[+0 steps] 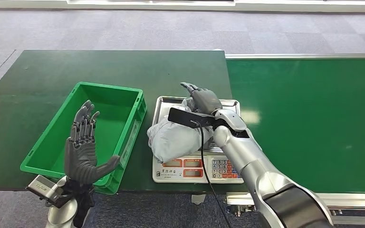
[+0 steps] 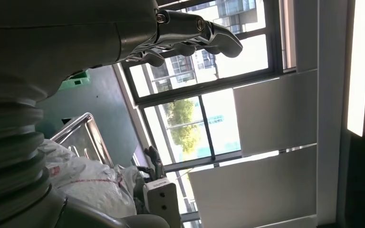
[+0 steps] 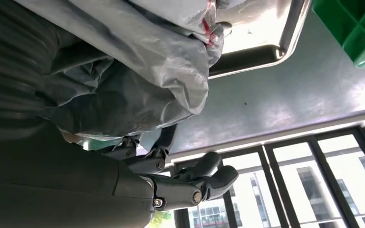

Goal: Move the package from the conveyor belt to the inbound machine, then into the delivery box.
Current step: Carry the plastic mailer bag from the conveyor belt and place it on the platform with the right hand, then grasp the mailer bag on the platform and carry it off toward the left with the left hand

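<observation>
The grey wrap has loose wrinkles (image 1: 160, 131) across it, so I expect the package (image 1: 175, 143) to bunch into folds and sag from my grip when I lift it.
The grey plastic-wrapped package (image 1: 176, 137) lies on the steel tray (image 1: 159, 102) of the inbound machine, a scale with a keypad (image 1: 197, 168). My right hand (image 1: 204, 100) rests on the package's far side, fingers stretched out past it and not closed around it. In the right wrist view, the package (image 3: 138, 71) lies against the palm and the fingers (image 3: 204, 178) stick out free over the table. My left hand (image 1: 83, 147) is raised, palm open and fingers spread, over the near corner of the green delivery box (image 1: 133, 128). It holds nothing.
The green conveyor belt (image 1: 309, 109) runs along the right of the scale. The delivery box stands left of the scale on the dark green table (image 1: 38, 85). The left wrist view catches the package (image 2: 85, 180) and the tray (image 2: 83, 135).
</observation>
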Controlling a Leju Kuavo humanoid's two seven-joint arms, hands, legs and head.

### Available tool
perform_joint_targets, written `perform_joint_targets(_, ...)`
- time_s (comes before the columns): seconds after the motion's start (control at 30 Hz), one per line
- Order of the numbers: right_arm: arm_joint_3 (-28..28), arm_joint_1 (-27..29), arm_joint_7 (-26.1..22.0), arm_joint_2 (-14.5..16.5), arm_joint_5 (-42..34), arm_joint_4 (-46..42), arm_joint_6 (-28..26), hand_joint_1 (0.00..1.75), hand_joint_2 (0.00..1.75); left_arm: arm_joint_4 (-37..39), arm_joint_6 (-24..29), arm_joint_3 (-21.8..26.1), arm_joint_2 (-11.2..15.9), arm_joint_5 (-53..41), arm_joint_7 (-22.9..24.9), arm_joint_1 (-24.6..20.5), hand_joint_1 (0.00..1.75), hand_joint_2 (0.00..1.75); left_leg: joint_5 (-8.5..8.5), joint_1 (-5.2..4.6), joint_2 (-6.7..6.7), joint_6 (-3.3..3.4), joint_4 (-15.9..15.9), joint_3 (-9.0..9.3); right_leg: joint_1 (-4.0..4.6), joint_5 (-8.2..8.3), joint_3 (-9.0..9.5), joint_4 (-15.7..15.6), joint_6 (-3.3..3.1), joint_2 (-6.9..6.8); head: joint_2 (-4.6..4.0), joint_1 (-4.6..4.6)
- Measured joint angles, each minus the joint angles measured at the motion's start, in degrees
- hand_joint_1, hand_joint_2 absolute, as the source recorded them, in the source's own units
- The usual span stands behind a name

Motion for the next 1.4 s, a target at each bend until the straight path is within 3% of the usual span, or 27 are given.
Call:
perform_joint_targets(0.33, -1.66, 1.83, -6.56, -1.96, -4.38, -1.41, -5.06, 0.00, 1.75, 4.56, 9.23, -1.35, 0.05, -16.03, 11.03, -3.09, 0.00, 1.75, 0.03, 0.00, 0.00, 0.00, 0.02, 0.00, -0.02, 0.06, -0.04, -0.02, 0.00, -0.02, 0.00, 0.00)
perform_joint_targets(0.6, -4.05, 4.48, -8.42, -3.87, -5.20, -7.20, -6.41, 0.00, 1.75, 8.34, 11.39, -2.76, 0.09, -20.06, 12.89, -6.10, 0.00, 1.75, 0.02, -0.01, 0.09, 0.00, 0.02, -0.01, -0.02, 0.10, -0.11, -0.02, 0.00, 0.10, 0.00, -0.01)
perform_joint_targets(0.73, -6.85, 6.91, -13.89, -4.72, -10.33, -12.16, -11.22, 0.00, 1.75, 10.16, 16.27, -3.64, 0.10, -27.04, 15.61, -8.63, 0.00, 1.75, 0.03, -0.01, 0.05, 0.00, 0.02, -0.04, -0.02, 0.10, -0.14, -0.02, 0.00, 0.06, 0.00, -0.01)
perform_joint_targets(0.9, -11.93, 12.60, -19.98, -6.15, -20.35, -24.50, -16.79, 0.00, 1.75, 14.51, 17.09, -6.13, -0.12, -33.29, 20.78, -15.09, 0.00, 1.75, 0.04, 0.00, 0.00, 0.01, 0.06, -0.06, -0.07, 0.11, -0.17, -0.03, 0.01, 0.02, 0.00, -0.01)
perform_joint_targets(1.13, -16.92, 24.84, -19.38, -7.01, -27.84, -44.54, -18.67, 0.00, 1.75, 27.98, 15.42, -11.58, -2.17, -41.05, 28.23, -27.62, 0.00, 1.75, 0.01, -0.01, 0.01, 0.07, 0.08, -0.14, -0.11, 0.12, -0.23, -0.03, 0.02, -0.03, 0.00, 0.00)
perform_joint_targets(1.3, -18.38, 32.95, -21.93, -7.04, -31.51, -52.50, -19.11, 0.00, 1.75, 38.57, 12.61, -14.53, -5.07, -43.83, 31.13, -34.67, 0.00, 1.75, -0.01, -0.01, -0.05, 0.09, 0.07, -0.20, -0.11, 0.11, -0.25, -0.04, 0.03, -0.06, -0.01, 0.00)
perform_joint_targets(1.4, -19.21, 35.68, -22.64, -6.98, -32.90, -56.18, -19.45, 0.00, 1.75, 44.37, 7.77, -15.48, -7.58, -42.24, 30.67, -37.81, 0.00, 1.75, -0.02, -0.01, 0.00, 0.10, 0.07, -0.21, -0.13, 0.11, -0.25, -0.04, 0.03, -0.05, -0.01, 0.00)
